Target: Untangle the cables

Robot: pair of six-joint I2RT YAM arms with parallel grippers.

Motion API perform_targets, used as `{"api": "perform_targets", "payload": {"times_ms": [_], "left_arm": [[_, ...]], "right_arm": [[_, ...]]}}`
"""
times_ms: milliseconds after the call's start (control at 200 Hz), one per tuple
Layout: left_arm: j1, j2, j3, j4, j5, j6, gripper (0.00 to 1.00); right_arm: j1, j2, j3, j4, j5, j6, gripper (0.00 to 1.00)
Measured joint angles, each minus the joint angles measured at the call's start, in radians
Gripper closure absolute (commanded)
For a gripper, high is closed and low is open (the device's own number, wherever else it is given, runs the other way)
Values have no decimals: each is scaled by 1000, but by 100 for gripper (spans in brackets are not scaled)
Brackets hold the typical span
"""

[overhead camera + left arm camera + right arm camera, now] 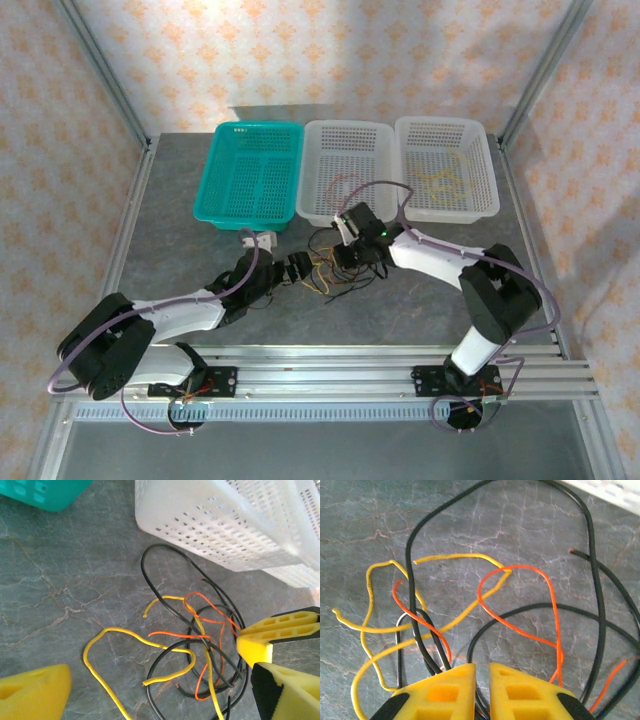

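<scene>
The yellow cable lies across the black loop (169, 648), so my left gripper should take the yellow cable's bend (191, 661) while my right gripper holds the black and orange-red cable pieces.
The cables (325, 278) lie tangled on the grey table just in front of the white baskets. A yellow cable (107, 632), an orange-red cable (200, 635) and a black cable (165, 555) cross one another. My right gripper (481, 667) is down in the tangle, its jaws nearly together on a black cable (485, 625) that runs into the narrow gap; it sits at the pile's right side (347, 258). My left gripper (300, 268) stands wide open at the pile's left, and the yellow loop lies between its fingers (162, 675). One right finger (280, 630) is by the strands.
A teal basket (250, 175) stands at the back left, a white basket (345, 170) in the middle and another white basket (445, 165) at the right holding a yellow wire. The white basket's wall (215, 525) is close behind the tangle. A small white piece is part of the left arm.
</scene>
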Motion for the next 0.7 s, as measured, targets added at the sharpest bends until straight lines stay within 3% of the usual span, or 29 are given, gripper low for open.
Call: {"api": "perform_targets", "payload": {"times_ms": [235, 696], "left_arm": [[-9, 51, 0, 5, 3, 0, 10], [-19, 117, 7, 54, 33, -8, 14]], "right_arm": [[0, -4, -26, 19, -16, 37, 85], [0, 6, -50, 95, -141, 40, 71]]}}
